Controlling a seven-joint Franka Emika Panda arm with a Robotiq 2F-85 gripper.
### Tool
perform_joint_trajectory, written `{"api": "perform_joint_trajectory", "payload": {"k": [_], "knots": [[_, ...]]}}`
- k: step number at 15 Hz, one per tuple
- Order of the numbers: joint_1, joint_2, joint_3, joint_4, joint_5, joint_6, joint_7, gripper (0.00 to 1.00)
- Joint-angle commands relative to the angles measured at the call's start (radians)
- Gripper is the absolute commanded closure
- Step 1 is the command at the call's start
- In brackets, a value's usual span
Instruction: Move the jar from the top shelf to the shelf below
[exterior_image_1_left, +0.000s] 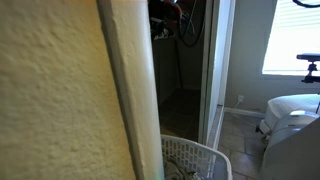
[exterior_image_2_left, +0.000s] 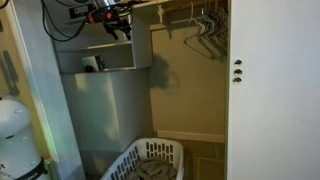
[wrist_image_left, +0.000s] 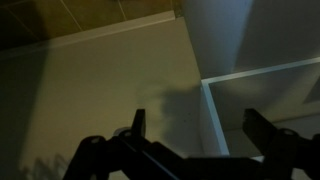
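My gripper is pointing down at the pale wall (wrist_image_left: 125, 92) past the white shelf edge. I should lift my gripper and turn it so it faces into the top shelf (exterior_image_2_left: 100, 43).
In an exterior view my gripper (exterior_image_2_left: 119, 27) hangs at the top of the closet, just above the white shelf unit (exterior_image_2_left: 120, 70). A small dark object (exterior_image_2_left: 92, 63), possibly the jar, stands in the open compartment below the gripper, at its left side. In the wrist view the two dark fingers of my gripper (wrist_image_left: 200, 130) are spread wide with nothing between them. They face a pale wall and a white shelf edge (wrist_image_left: 215, 100). The jar does not show in the wrist view. In an exterior view only part of the arm (exterior_image_1_left: 166, 14) shows, behind a wall corner.
A white laundry basket (exterior_image_2_left: 150, 160) stands on the closet floor and also shows in an exterior view (exterior_image_1_left: 195, 160). Wire hangers (exterior_image_2_left: 205, 30) hang on a rod at the upper right. A white closet door (exterior_image_2_left: 270, 90) stands to the right. A textured wall corner (exterior_image_1_left: 70, 100) blocks much of one view.
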Motion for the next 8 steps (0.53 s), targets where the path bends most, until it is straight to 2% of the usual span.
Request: {"api": "perform_joint_trajectory", "payload": {"k": [1, 8], "knots": [[-0.008, 0.002, 0.008, 0.004, 0.008, -0.001, -0.007, 0.0], [-0.008, 0.002, 0.005, 0.004, 0.01, 0.003, -0.015, 0.0]]}}
